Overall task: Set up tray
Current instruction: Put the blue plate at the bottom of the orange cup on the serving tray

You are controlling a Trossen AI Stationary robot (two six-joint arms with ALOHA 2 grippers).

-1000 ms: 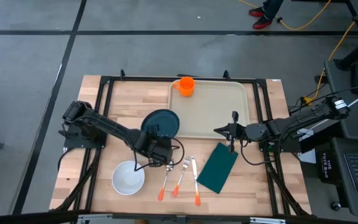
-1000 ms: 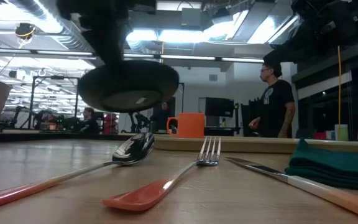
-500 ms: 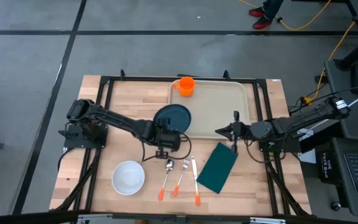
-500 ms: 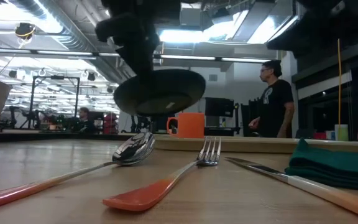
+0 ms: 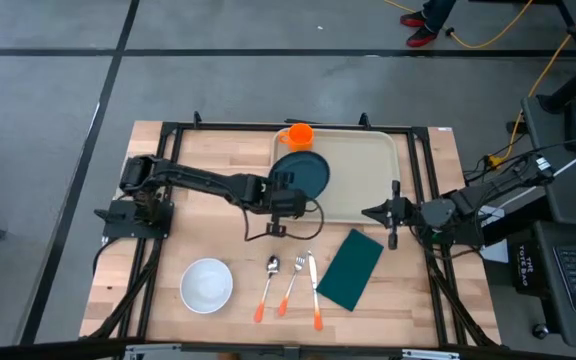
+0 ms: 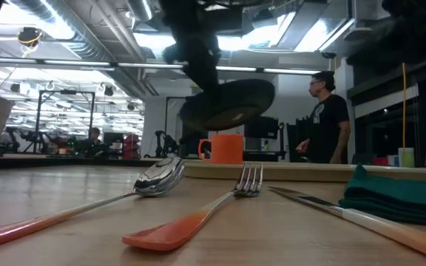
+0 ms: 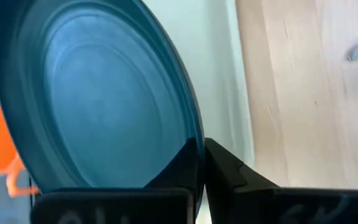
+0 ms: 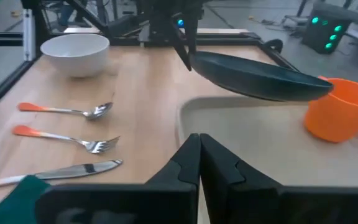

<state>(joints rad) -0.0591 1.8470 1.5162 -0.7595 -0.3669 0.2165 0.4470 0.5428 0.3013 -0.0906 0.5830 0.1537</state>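
The plate's far rim (image 5: 306,153) is hanging at a tilt by the orange cup. Next, I pull the plate away from the cup with my left gripper and lower it onto the tray (image 5: 320,202) still tilted, before I let it lie flat.
The beige tray (image 5: 363,170) lies at the table's far right, with an orange cup (image 5: 299,136) standing in its far left corner. A dark teal plate (image 5: 305,172) hangs over the tray's left part, and my left gripper (image 5: 286,192) is shut on it. In the low view the plate (image 6: 228,103) floats above the cup (image 6: 228,148). My right gripper (image 5: 367,212) is shut on nothing, just off the tray's near right corner. A dark green napkin (image 5: 350,268) lies flat on the table near it. My left gripper pinches the plate's rim (image 7: 194,140) between its two fingers, one finger on the upper face and one underneath. The fingers (image 8: 182,46) come slanting down from the table's left side. The plate is lifted clear and slightly tilted above the tray's left edge.
A white bowl (image 5: 207,285) stands at the near left. A spoon (image 5: 270,283), a fork (image 5: 293,280) and a knife (image 5: 314,290) with orange handles lie side by side near the front. A person (image 6: 328,122) stands in the room beyond the table.
My left gripper has carried the plate toward the table's far right, from above the bare wood by the cutlery to above the tray's left part, rolling as it went. The plate stays lifted clear. My right gripper has drawn back a little toward the right edge.
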